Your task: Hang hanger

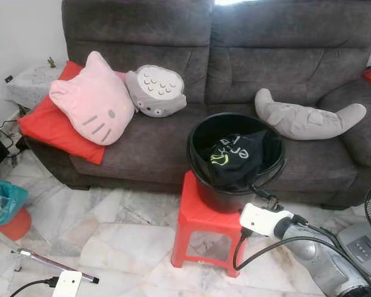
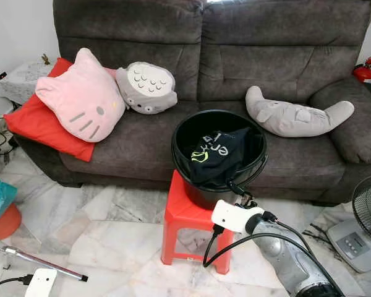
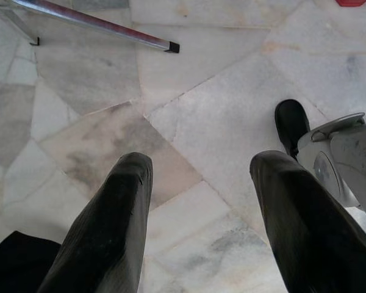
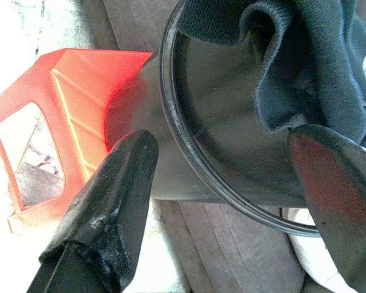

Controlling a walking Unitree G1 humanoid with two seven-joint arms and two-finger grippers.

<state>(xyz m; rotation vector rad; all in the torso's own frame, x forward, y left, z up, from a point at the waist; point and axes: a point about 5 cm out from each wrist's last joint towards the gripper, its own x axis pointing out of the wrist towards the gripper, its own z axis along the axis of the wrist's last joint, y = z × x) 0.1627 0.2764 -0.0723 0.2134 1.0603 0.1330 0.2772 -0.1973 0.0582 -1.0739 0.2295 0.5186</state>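
Observation:
My gripper is still to lift out the black garment [image 1: 236, 162], which is heaped high near the bucket's rim [image 1: 281, 146]. I should expect more cloth hidden under it when I lift it out.
A black bucket [image 1: 235, 162] stands on a red plastic stool [image 1: 201, 226] in front of the sofa. A black garment [image 1: 235, 158] with yellow-green print lies inside it. My right gripper [image 4: 222, 183] is open at the bucket's near right side. The bucket's rim [image 4: 189, 165] runs between its two fingers, and the dark cloth [image 4: 305, 67] is just beyond them. The right arm [image 1: 309, 247] reaches in from the lower right. My left gripper [image 3: 210, 213] hangs low over the marble floor, open and holding nothing. I cannot make out a hanger.
A grey sofa [image 1: 284, 55] holds a pink cat cushion [image 1: 93, 99], a red cushion [image 1: 49, 127], a grey round plush [image 1: 156, 91] and a grey long plush [image 1: 303, 117]. A metal rod [image 1: 43, 260] lies low at the left, a fan [image 2: 368, 213] stands right, and a teal bag [image 1: 3, 201] sits left.

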